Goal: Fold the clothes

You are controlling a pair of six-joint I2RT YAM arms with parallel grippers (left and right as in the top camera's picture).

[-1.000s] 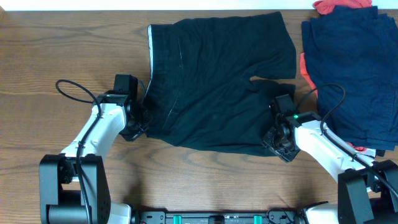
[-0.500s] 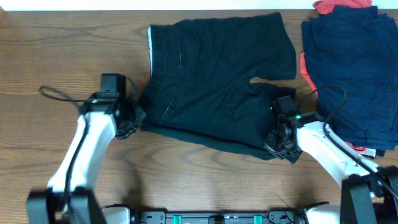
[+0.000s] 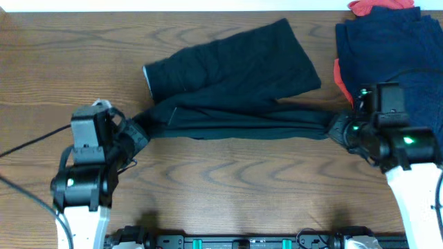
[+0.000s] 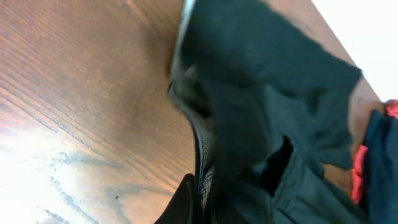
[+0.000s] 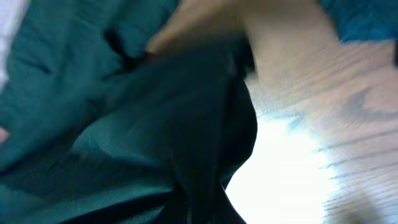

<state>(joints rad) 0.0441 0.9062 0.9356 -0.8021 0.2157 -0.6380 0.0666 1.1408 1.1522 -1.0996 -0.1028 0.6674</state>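
My grippers should carry the shorts' near edge [image 3: 242, 128] back over the far half [image 3: 242, 61] and then lower it, since it hangs taut between them in front of that half.
The black shorts [image 3: 235, 76] lie across the middle of the wooden table, with the near edge lifted and stretched taut between both grippers. A strip of light waistband shows at the left end. My left gripper [image 3: 138, 133] is shut on the left corner of the shorts [image 4: 249, 124]. My right gripper [image 3: 339, 128] is shut on the right corner of the shorts [image 5: 155, 124]. The far half of the shorts rests on the table.
A stack of navy blue garments [image 3: 394, 62] lies at the right, partly under the right arm. A red-orange garment [image 3: 377, 7] peeks out at its top and left edge. Bare wooden table [image 3: 69, 55] lies at the left and along the front.
Both grippers have lifted the near edge of the shorts and pulled it apart and up. The flat shorts are now bunched into a taut band, and the far part has shifted left.
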